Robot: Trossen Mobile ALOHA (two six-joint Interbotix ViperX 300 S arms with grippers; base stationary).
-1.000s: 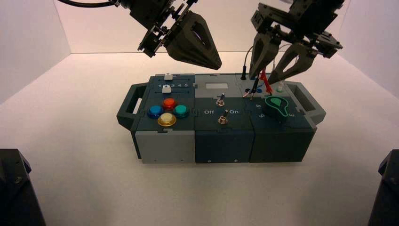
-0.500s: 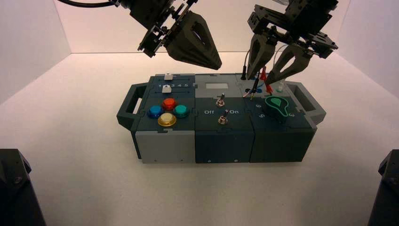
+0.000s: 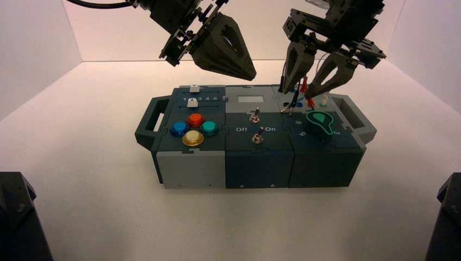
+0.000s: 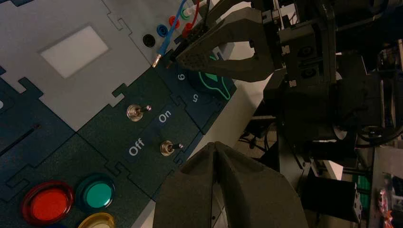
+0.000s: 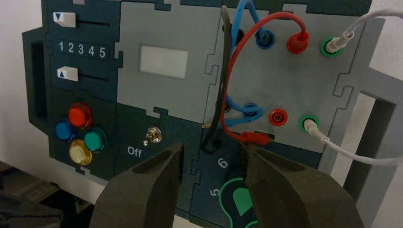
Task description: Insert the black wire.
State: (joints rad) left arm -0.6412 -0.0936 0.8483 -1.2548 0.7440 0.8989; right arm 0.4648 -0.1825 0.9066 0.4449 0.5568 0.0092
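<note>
The black wire's loose end [image 5: 208, 146] goes past the front socket. I therefore expect its cable [image 5: 223, 78] to bend into a wide loop when I carry the plug back.
The black wire [image 5: 219, 80] has one plug standing in the back socket [image 3: 281, 84] of the box's grey wire panel. Its thin dark cable arches forward, and the other end [image 5: 210, 142] hangs loose near the digit 6 beside the green knob. My right gripper [image 5: 214, 164] hovers open above that loose end, its fingers [image 3: 296, 65] spread on either side of the wires and holding nothing. My left gripper [image 3: 251, 74] hangs shut over the middle of the box, empty, and shows in its own wrist view [image 4: 216, 145] above the toggle switches.
A red wire's loose plug [image 5: 256, 137] lies next to the right finger. A looped blue wire [image 5: 247, 110] and a white wire [image 5: 351, 154] crowd the same panel. The green knob [image 3: 319, 122], two toggle switches [image 3: 254, 117] and coloured buttons [image 3: 194, 129] lie in front.
My right gripper has sunk a little and shifted back and to the left over the wires, still open. The left arm has not moved.
</note>
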